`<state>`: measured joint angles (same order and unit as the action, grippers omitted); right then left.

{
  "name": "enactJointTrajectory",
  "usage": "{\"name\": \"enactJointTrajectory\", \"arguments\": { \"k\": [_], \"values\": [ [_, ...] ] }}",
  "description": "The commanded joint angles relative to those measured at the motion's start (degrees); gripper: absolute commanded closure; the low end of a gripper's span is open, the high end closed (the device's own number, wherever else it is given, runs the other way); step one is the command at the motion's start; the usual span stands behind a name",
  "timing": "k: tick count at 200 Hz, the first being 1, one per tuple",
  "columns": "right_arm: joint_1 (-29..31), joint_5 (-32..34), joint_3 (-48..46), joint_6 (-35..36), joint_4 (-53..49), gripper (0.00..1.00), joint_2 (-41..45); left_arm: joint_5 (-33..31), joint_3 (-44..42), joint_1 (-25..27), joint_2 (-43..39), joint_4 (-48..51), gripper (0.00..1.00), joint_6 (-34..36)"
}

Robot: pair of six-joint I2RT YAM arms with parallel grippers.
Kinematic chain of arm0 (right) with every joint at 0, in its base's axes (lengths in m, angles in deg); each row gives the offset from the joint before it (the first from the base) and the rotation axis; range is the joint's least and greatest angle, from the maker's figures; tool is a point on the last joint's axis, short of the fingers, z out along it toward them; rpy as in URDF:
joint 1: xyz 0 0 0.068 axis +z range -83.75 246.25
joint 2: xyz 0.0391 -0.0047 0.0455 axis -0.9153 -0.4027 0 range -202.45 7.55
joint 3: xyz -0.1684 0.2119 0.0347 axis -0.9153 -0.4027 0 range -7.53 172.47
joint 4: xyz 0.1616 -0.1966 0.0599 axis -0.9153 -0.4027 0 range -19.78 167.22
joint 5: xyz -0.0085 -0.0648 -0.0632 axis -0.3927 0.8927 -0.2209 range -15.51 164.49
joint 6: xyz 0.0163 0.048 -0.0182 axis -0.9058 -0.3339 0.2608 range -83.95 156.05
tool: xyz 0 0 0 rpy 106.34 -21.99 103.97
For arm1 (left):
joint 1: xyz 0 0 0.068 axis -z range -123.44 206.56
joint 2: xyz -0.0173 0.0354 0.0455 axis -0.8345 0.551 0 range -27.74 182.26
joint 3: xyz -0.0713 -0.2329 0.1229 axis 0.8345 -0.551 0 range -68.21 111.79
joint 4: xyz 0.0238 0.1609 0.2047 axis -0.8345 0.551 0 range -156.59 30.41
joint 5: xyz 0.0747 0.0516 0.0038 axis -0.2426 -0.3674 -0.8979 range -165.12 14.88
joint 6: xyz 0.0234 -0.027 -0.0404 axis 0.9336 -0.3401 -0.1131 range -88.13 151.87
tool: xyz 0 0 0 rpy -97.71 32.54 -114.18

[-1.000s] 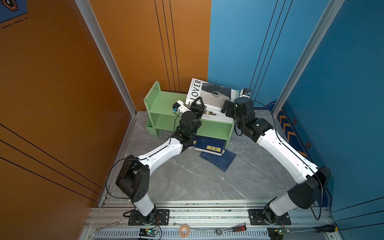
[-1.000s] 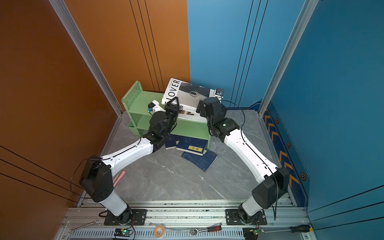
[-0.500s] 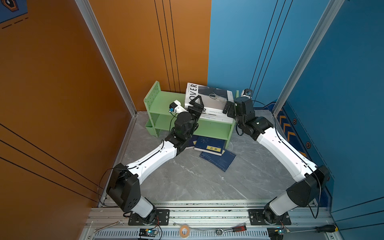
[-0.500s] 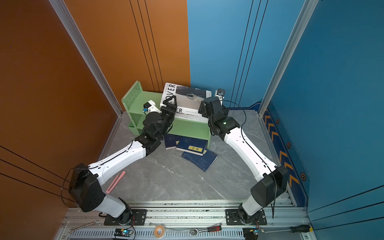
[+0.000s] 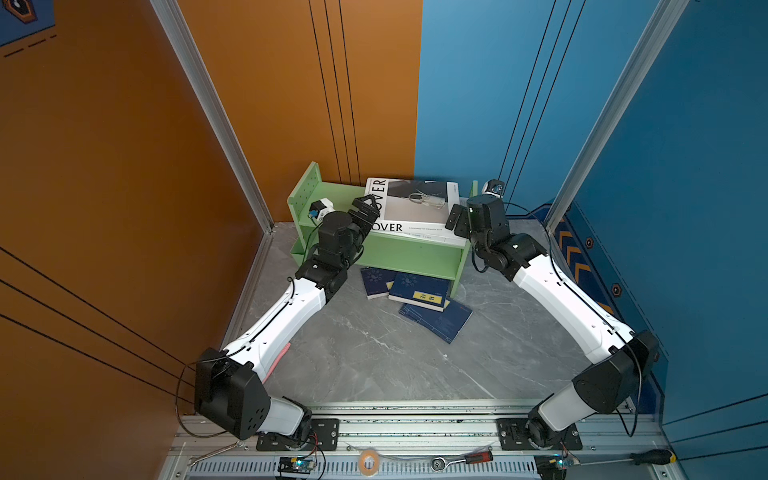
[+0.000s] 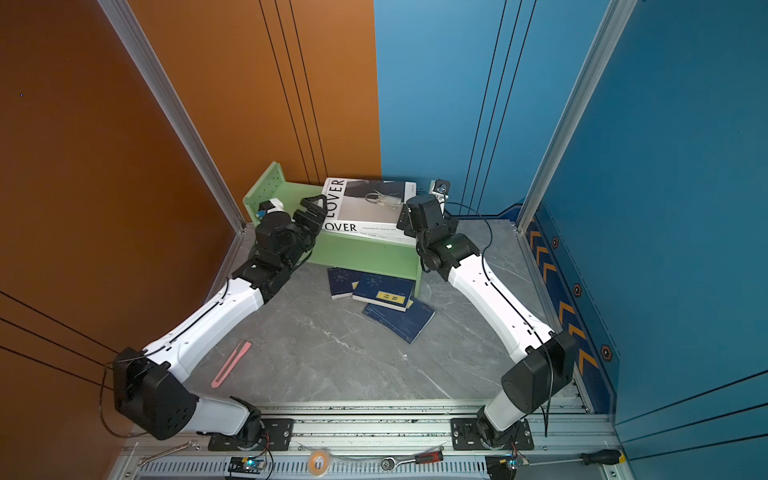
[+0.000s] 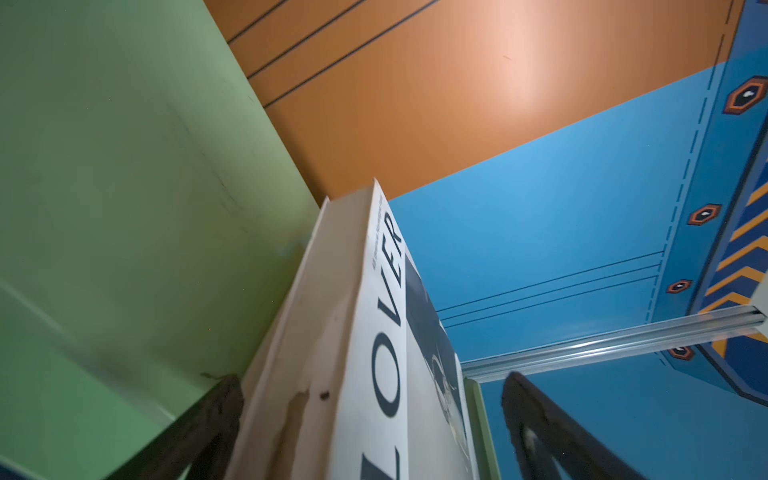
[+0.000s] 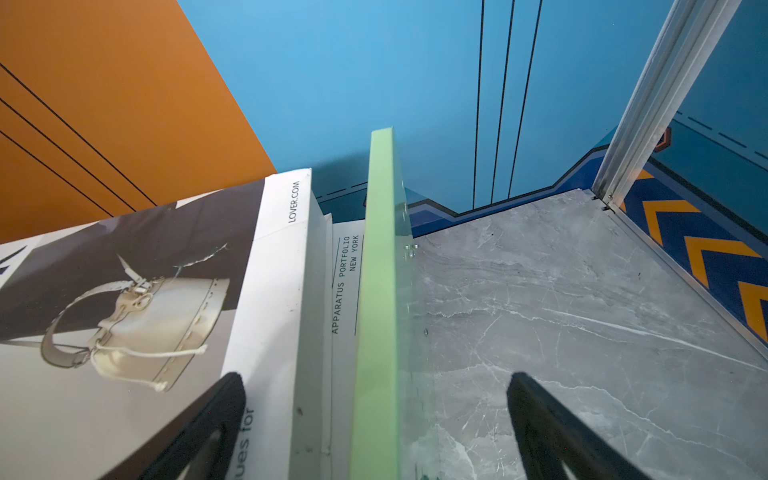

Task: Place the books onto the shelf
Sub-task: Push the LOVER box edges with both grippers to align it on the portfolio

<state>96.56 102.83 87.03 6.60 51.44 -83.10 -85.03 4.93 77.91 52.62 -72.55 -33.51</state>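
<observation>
My left gripper has its fingers spread, and a gap separates the LOVER book from the shelf's side panel. This gripper should move outward, close its fingers and push the book's opposite end (image 7: 324, 320).
The light green shelf (image 5: 411, 254) (image 6: 365, 253) stands against the back wall. The white LOVER book (image 5: 415, 208) (image 6: 370, 208) lies flat on another white book (image 8: 345, 282) on its top. My left gripper (image 5: 368, 208) (image 7: 374, 432) is open, its spread fingers (image 7: 199, 428) straddling the LOVER book's (image 7: 374, 332) left edge. My right gripper (image 5: 454, 216) (image 8: 376, 432) is open at the right end, straddling the shelf's side panel (image 8: 378, 291). Three navy books (image 5: 419, 291) (image 6: 384, 291) lie overlapping on the floor before the shelf.
Orange and blue walls close in right behind the shelf. A pink strip (image 6: 230, 363) lies on the grey floor by the left arm. A tape roll (image 5: 368, 459), a ratchet (image 5: 461, 460) and a screwdriver (image 5: 648, 457) rest on the front rail.
The LOVER book has gone from tilted to lying flat on the shelf top. My left gripper has opened and let go of it. The right gripper has stayed open.
</observation>
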Motion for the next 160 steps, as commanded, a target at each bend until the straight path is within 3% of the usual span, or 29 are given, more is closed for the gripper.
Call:
{"name": "enactJointTrajectory", "arguments": {
  "k": [1, 38, 68, 71, 88, 130, 160],
  "values": [
    [-0.3, -1.3, -1.2, -0.3, -3.6, 0.00, 0.5, 6.9, 3.3, -3.5, -3.2, 7.6, 0.02, 9.6],
    [-0.2, -4.6, -1.5, 0.7, -3.0, 0.00, 2.3, 20.0, 15.2, -6.9, -0.5, 22.9, 0.02, 28.3],
    [-0.1, -7.6, -2.3, 1.2, -1.4, 0.00, 3.9, 36.2, 19.7, -10.0, 5.4, 23.3, 0.12, 27.7],
    [-0.2, -7.7, -2.4, 1.2, -1.5, 0.00, 4.0, 36.9, 20.1, -10.2, 6.0, 23.4, 0.17, 27.5],
    [-0.1, -7.6, -2.5, 1.2, -1.8, 0.00, 4.6, 38.4, 22.0, -11.0, 8.7, 24.9, 0.29, 28.0],
    [0.0, -7.8, -3.3, 1.2, -2.1, 0.00, 5.8, 33.9, 23.5, -11.8, 9.9, 28.2, 0.30, 31.3],
    [0.2, -8.2, -3.2, 1.6, -2.3, 0.00, 5.1, 37.3, 24.1, -12.2, 11.4, 28.6, 0.32, 31.6]
  ]
}}
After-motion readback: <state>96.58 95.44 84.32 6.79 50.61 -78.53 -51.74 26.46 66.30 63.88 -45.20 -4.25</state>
